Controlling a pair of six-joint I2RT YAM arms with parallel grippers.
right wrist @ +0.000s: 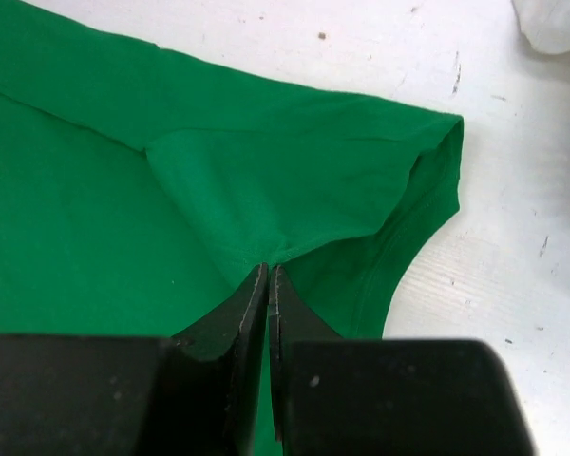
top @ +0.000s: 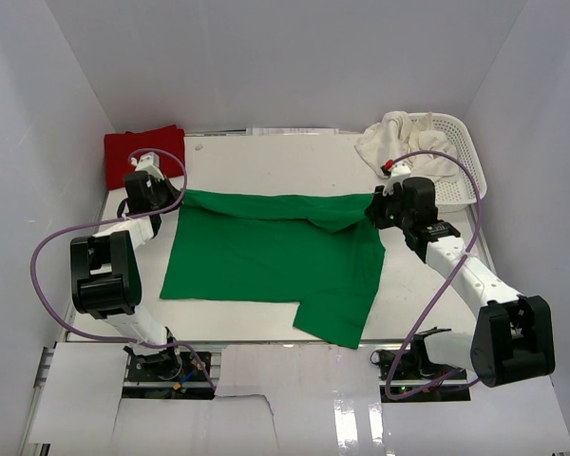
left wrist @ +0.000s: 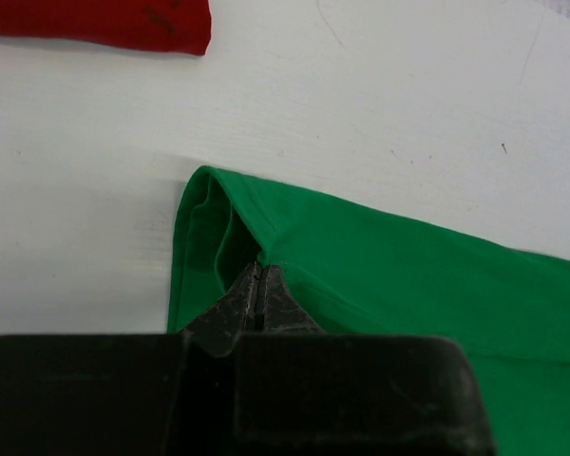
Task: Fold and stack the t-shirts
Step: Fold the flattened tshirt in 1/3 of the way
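I keep lowering the green t-shirt's pinched corner (left wrist: 260, 253) with my left gripper until the t-shirt's flap lies flat and then let go, because the corner hangs close over the t-shirt's own side edge (top: 177, 226).
A bright green t-shirt (top: 266, 256) lies spread on the white table, its far edge folded over toward me. My left gripper (top: 161, 201) is shut on the shirt's far left corner; in the left wrist view the gripper (left wrist: 259, 269) pinches the green cloth (left wrist: 408, 275). My right gripper (top: 375, 209) is shut on the far right corner; in the right wrist view it (right wrist: 268, 268) pinches the green shirt (right wrist: 266, 171) by a sleeve. A folded red t-shirt (top: 142, 152) lies at the far left. Cream-white shirts (top: 404, 147) are heaped in the basket.
A white mesh basket (top: 461, 166) stands at the far right corner. White walls enclose the table on three sides. The red shirt's edge shows at the top of the left wrist view (left wrist: 104, 24). Purple cables loop off both arms.
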